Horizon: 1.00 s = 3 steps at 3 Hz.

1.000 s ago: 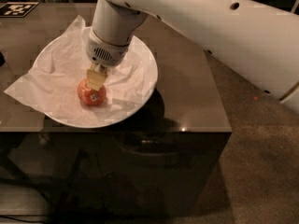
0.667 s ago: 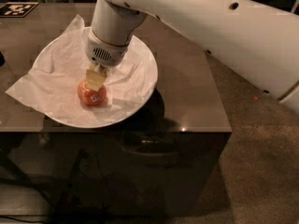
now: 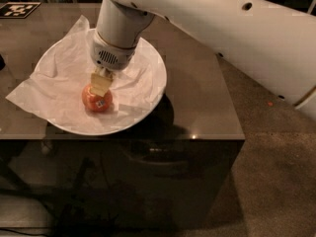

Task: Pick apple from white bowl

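Observation:
My gripper needs to open its fingers and go lower around the apple's body (image 3: 97, 102) before it lifts the apple, because its fingers reach only the apple's upper side (image 3: 94, 90).
A small red-orange apple (image 3: 97, 100) with a dark sticker lies in the white bowl (image 3: 159, 90), on the crumpled tissue that lines it, just in front of the bowl's middle. My gripper (image 3: 100, 86) comes down from the big white arm (image 3: 222, 28) and sits right on top of the apple, its yellowish tip covering the apple's upper side. The apple rests on the tissue in the bowl. The wrist hides the back part of the bowl.
The tissue sheet (image 3: 22, 95) spills over the bowl's left rim onto the dark glossy table (image 3: 197, 98). A black-and-white marker tag (image 3: 17, 9) lies at the far left corner. The table's front edge runs just below the bowl; carpet (image 3: 276, 181) lies to the right.

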Each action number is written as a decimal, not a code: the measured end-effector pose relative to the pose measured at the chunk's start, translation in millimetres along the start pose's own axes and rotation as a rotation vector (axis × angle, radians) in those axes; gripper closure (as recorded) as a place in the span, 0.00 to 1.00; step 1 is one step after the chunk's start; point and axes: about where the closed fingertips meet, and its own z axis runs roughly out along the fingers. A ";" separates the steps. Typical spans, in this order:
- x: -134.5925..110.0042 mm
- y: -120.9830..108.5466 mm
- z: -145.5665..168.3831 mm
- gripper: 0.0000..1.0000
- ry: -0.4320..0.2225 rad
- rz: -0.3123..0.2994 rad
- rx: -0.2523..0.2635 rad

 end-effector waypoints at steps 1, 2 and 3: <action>0.0 0.0 0.0 0.34 0.000 0.000 0.000; 0.0 0.0 0.0 0.11 0.000 0.000 0.000; 0.0 0.1 0.0 0.00 0.000 0.000 0.000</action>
